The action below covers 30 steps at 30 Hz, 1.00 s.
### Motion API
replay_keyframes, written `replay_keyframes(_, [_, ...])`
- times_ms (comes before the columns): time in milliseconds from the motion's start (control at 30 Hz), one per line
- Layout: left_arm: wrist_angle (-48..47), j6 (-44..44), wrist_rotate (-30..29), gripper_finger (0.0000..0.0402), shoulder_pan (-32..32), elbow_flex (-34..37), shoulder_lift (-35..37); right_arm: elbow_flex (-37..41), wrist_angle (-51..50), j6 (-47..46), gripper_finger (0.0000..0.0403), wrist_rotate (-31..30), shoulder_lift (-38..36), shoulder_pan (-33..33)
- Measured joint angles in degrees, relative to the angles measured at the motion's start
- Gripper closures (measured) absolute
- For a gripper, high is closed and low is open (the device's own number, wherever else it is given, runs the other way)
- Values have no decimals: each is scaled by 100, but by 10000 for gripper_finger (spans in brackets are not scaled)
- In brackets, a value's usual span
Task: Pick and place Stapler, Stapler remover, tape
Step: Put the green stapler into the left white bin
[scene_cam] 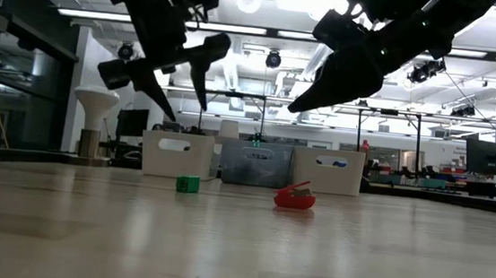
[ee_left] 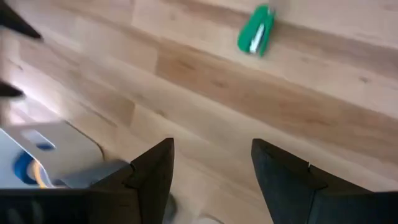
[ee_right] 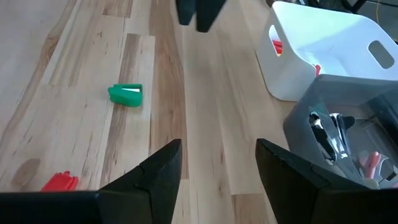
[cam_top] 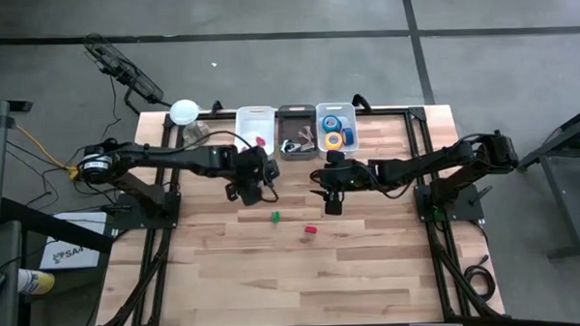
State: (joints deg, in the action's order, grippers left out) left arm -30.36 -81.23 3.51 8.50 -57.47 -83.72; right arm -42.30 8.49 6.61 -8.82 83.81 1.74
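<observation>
The green stapler lies clear of the red stapler (cam_top: pixel 310 229), so my left gripper keeps going down with its fingers open and closes across the green stapler's narrow body (cam_top: pixel 275 217).
A small green stapler (cam_top: pixel 274 217) and a small red stapler (cam_top: pixel 310 230) lie flat on the wooden table; they also show in the low view as the green stapler (scene_cam: pixel 188 183) and the red stapler (scene_cam: pixel 295 197). Blue and yellow tape rolls (cam_top: pixel 333 132) sit in the right bin. Metal stapler removers (ee_right: pixel 333 134) lie in the middle grey bin. My left gripper (cam_top: pixel 255 191) hovers open above the table, on the far left side of the green stapler (ee_left: pixel 256 37). My right gripper (cam_top: pixel 331 202) hovers open, a little behind the red stapler (ee_right: pixel 60 182).
Three bins stand in a row at the table's far edge: a white bin (cam_top: pixel 255 116) with a red item inside, the grey bin (cam_top: pixel 296 112) and the tape bin (cam_top: pixel 335 108). A white lamp-like object (cam_top: pixel 184 112) stands at the far left corner. Bare wood lies toward the near edge.
</observation>
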Motion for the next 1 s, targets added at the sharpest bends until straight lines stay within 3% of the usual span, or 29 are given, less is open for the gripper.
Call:
replay_keyframes(233, [678, -299, -18, 188, -453, -13, -220, 1, -6, -9, 206, 7, 0, 0])
replay_keyframes(633, [1060, -338, -143, 189, -941, -4, -1018, 4, -191, -15, 206, 107, 0, 0])
replay_keyframes(1000, [342, -730, -374, 189, -1259, -611, -1650, 2, -224, -17, 206, 103, 0, 0])
